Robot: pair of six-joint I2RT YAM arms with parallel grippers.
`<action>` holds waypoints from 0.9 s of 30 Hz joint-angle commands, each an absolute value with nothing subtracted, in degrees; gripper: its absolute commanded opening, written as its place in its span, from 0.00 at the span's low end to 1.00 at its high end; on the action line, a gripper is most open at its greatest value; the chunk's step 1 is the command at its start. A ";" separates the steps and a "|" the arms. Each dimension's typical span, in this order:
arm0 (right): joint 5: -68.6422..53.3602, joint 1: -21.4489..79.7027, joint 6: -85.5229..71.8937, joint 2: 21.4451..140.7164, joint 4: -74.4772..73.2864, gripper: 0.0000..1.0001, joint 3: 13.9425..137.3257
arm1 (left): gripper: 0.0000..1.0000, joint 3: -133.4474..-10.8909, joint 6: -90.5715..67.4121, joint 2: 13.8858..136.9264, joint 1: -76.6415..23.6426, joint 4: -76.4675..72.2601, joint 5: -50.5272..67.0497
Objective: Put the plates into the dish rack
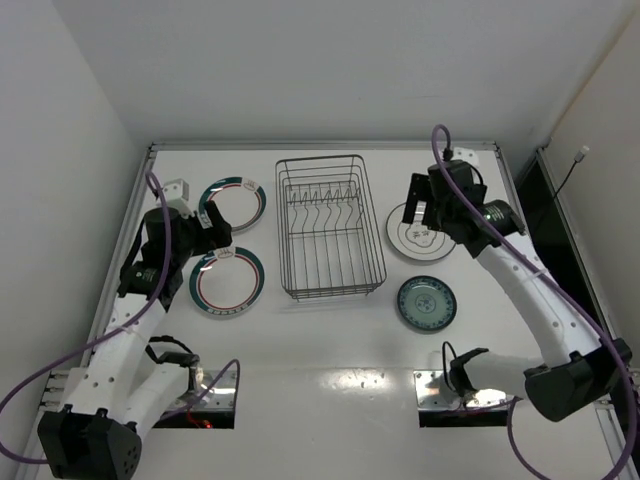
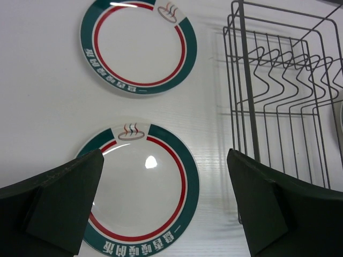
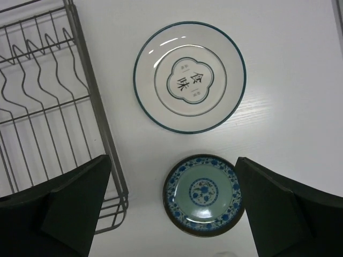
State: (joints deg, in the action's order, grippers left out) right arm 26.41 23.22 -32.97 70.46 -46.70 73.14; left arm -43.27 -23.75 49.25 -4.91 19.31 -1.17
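Note:
My right gripper should keep moving open toward that rim until its fingers straddle it, as the small teal-blue plate's rim (image 1: 454, 303) away from the rack is clear.
The dark wire dish rack (image 1: 332, 293) stands empty at the table's middle back. Two teal-rimmed plates with red rings lie flat left of it, one far (image 1: 232, 205) and one near (image 1: 227, 282). My left gripper (image 1: 215, 232) hovers open between them; in the left wrist view it (image 2: 165, 160) is above the near plate (image 2: 139, 193), with the far plate (image 2: 138, 45) and the rack (image 2: 244, 80) beyond. My right gripper (image 1: 415, 215) is open above the white grey-ringed plate (image 3: 189, 76). The small teal-blue plate (image 3: 203, 193) lies between its fingers, below them. The rack's edge (image 3: 92, 91) is to the left.
White walls close in the table on the left, back and right. A raised rim runs along the table's back edge (image 1: 320, 146). Two metal base plates (image 1: 210, 400) (image 1: 465, 395) with cables sit at the near edge. A dark gap (image 1: 545, 210) runs along the right side.

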 commanded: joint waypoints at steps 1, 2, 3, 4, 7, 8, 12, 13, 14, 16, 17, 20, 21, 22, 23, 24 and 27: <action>23.31 18.65 -29.64 67.77 -42.03 1.00 70.59 | 1.00 -43.32 -20.75 49.22 -6.06 16.95 -4.30; 20.77 16.28 -29.62 67.24 -40.88 1.00 69.97 | 1.00 -43.33 -20.74 49.91 -6.76 16.96 -4.83; 17.61 12.87 -29.62 67.24 -38.52 1.00 68.57 | 1.00 -43.33 -20.74 50.53 -6.77 16.96 -5.36; 9.14 4.39 -29.62 67.85 -37.19 1.00 67.51 | 1.00 -43.33 -20.74 50.54 -6.77 16.96 -5.36; -8.75 -12.41 -30.84 74.75 -34.64 1.00 64.34 | 1.00 -43.86 -20.74 51.15 -6.77 17.58 -5.36; -13.14 -14.83 -31.72 76.88 -34.63 1.00 63.29 | 1.00 -43.86 -20.74 51.15 -6.77 17.58 -5.36; -18.61 -21.52 -34.45 84.63 -28.49 0.92 60.56 | 1.00 -43.86 -20.74 52.20 -6.77 17.58 -4.83; -19.15 -22.84 -34.45 86.12 -27.61 0.92 60.56 | 1.00 -43.86 -20.74 52.21 -6.77 17.58 -4.83; -19.68 -22.85 -35.06 89.09 -26.99 0.92 60.56 | 1.00 -43.86 -20.74 52.82 -6.77 17.58 -4.83; -19.69 -23.38 -35.07 91.83 -26.46 0.91 61.25 | 1.00 -43.86 -20.74 52.82 -6.77 17.58 -4.83; -19.08 -23.38 -34.55 93.15 -26.46 0.91 61.78 | 1.00 -43.86 -21.26 52.82 -6.77 17.58 -4.83; -19.86 -23.38 -34.54 98.16 -26.98 0.87 61.79 | 1.00 -43.86 -21.27 53.35 -6.77 17.58 -5.36; -20.39 -23.38 -34.54 99.91 -26.11 0.85 61.27 | 1.00 -43.86 -21.27 53.87 -6.77 17.58 -5.36; -20.39 -22.60 -34.54 100.71 -26.10 0.84 61.26 | 1.00 -43.86 -21.27 53.88 -6.77 17.58 -5.36; -20.91 -22.59 -35.15 101.33 -25.49 0.84 61.26 | 1.00 -43.86 -21.27 53.88 -6.77 17.58 -5.36; -21.44 -21.98 -35.16 101.95 -24.79 0.82 60.74 | 1.00 -43.86 -21.27 53.88 -6.77 17.58 -5.36; -20.05 -21.45 -35.16 101.87 -25.57 0.80 60.73 | 1.00 -43.86 -21.27 53.88 -6.77 17.58 -5.88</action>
